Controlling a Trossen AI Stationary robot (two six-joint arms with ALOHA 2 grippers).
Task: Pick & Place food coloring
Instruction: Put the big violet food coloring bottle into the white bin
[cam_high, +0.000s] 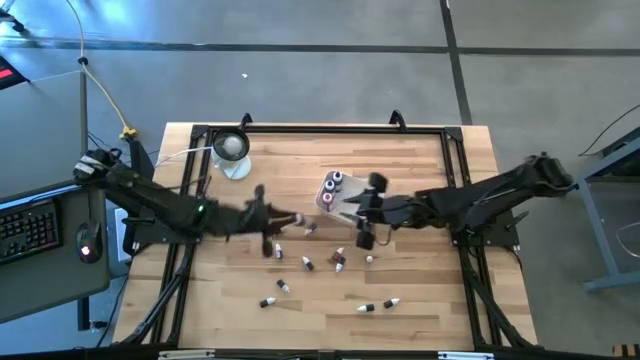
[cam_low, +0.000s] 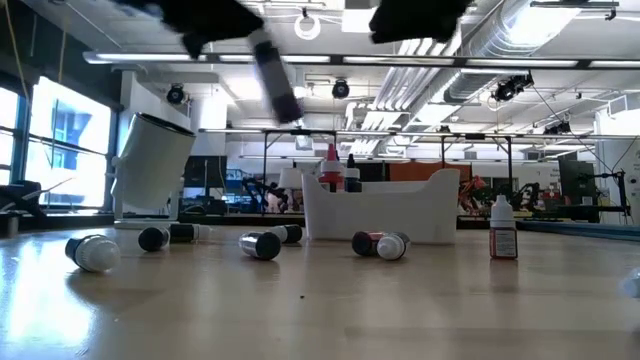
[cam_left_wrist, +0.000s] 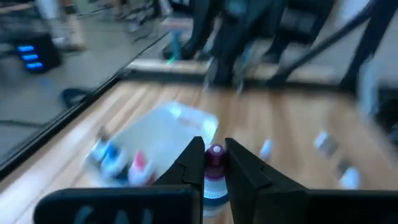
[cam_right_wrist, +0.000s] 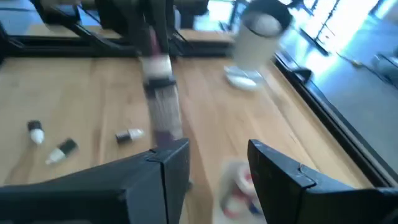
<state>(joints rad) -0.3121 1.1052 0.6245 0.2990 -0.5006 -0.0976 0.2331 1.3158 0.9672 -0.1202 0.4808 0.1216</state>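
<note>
The bottle leans, its base (cam_low: 287, 107) toward my open right gripper, so my left gripper should keep the cap, straighten the bottle up and stand it in the tray (cam_high: 349, 184).
Several tiny food coloring bottles (cam_high: 338, 260) lie on their sides across the wooden table, and one stands upright (cam_low: 503, 228). More stand in the white tray (cam_high: 325, 195). My left gripper (cam_left_wrist: 214, 148) hangs above the table just left of the tray (cam_left_wrist: 158, 140) and is shut on one bottle (cam_left_wrist: 214, 186) with a purple cap. My right gripper (cam_right_wrist: 217, 152) is open and empty, hovering at the tray's right side (cam_high: 362, 212). My left gripper pinches the small bottle between its two fingers (cam_left_wrist: 194, 163) at the capped end (cam_left_wrist: 215, 153), which shows between the fingertips. The pale body with a blue band hangs down below the fingertips. The bottle is lifted clear of the table (cam_high: 298, 218).
A small white lamp with a round base (cam_high: 231, 148) stands near the table's far left corner. A black frame rail (cam_high: 320, 128) runs around the table's edges. Loose bottles lie between the tray and the near edge (cam_high: 378, 304).
</note>
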